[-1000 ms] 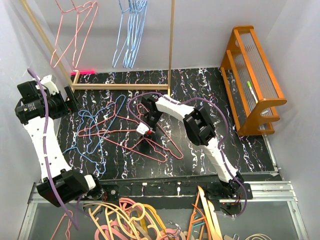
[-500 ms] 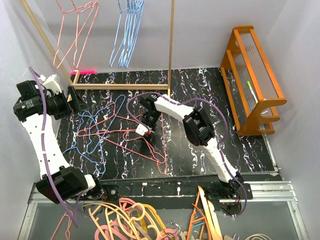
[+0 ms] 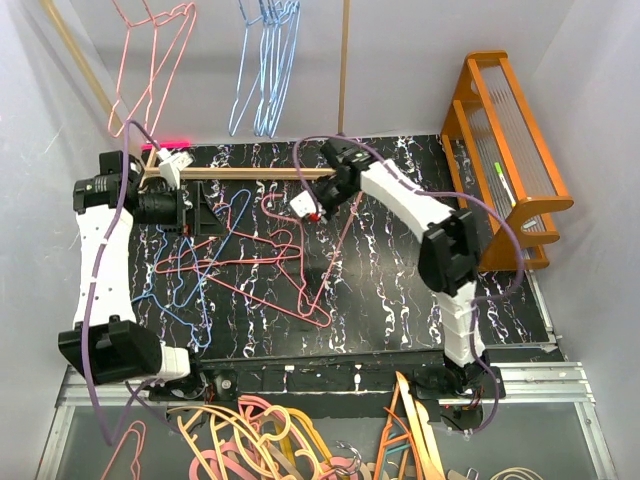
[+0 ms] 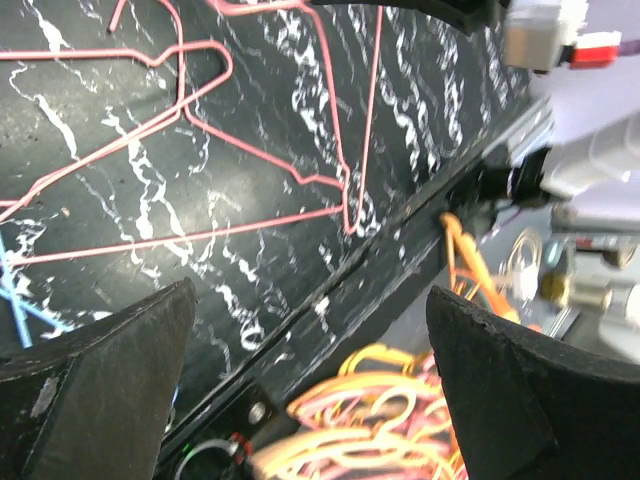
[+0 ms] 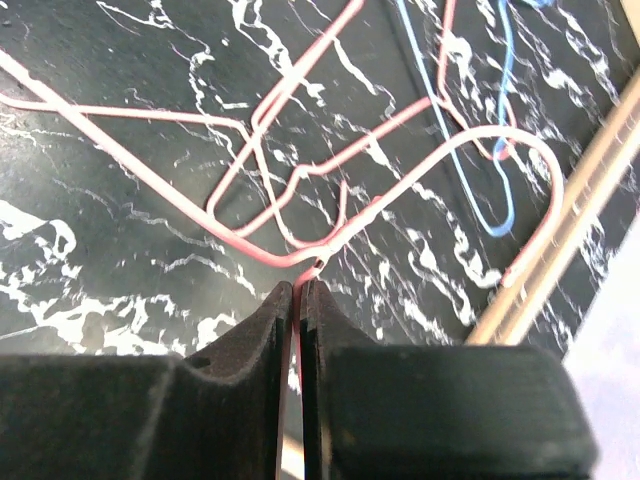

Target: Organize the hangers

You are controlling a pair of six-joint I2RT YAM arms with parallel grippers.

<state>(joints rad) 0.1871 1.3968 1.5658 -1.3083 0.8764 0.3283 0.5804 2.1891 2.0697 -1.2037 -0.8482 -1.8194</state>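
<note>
The lower corner of the held pink-red hanger passes over the lying hanger's end (image 3: 311, 306). The held hanger (image 3: 343, 240) will come loose alone when I lift it.
My right gripper (image 3: 320, 211) is shut on the neck of a pink-red wire hanger (image 3: 338, 252) and holds it lifted over the back of the table, its body slanting down to the front. In the right wrist view the wire (image 5: 330, 240) runs between the closed jaws (image 5: 298, 288), hook curving right. More pink-red and light blue hangers (image 3: 195, 262) lie tangled on the left of the black table. My left gripper (image 3: 207, 219) is open and empty above that pile; it is wide open in its own view (image 4: 310, 300). Pink hangers (image 3: 150, 70) and blue hangers (image 3: 265, 65) hang on the rail.
The wooden rack's base bar (image 3: 245, 172) and post (image 3: 344, 70) stand at the back. An orange wooden shelf (image 3: 505, 150) is at the right. Thicker orange, pink and cream hangers (image 3: 260, 440) lie below the table's front edge (image 3: 330, 362).
My right gripper has raised the pink-red hanger and carried it back and right. My left gripper has swung right, from the table's left edge to over the pile.
</note>
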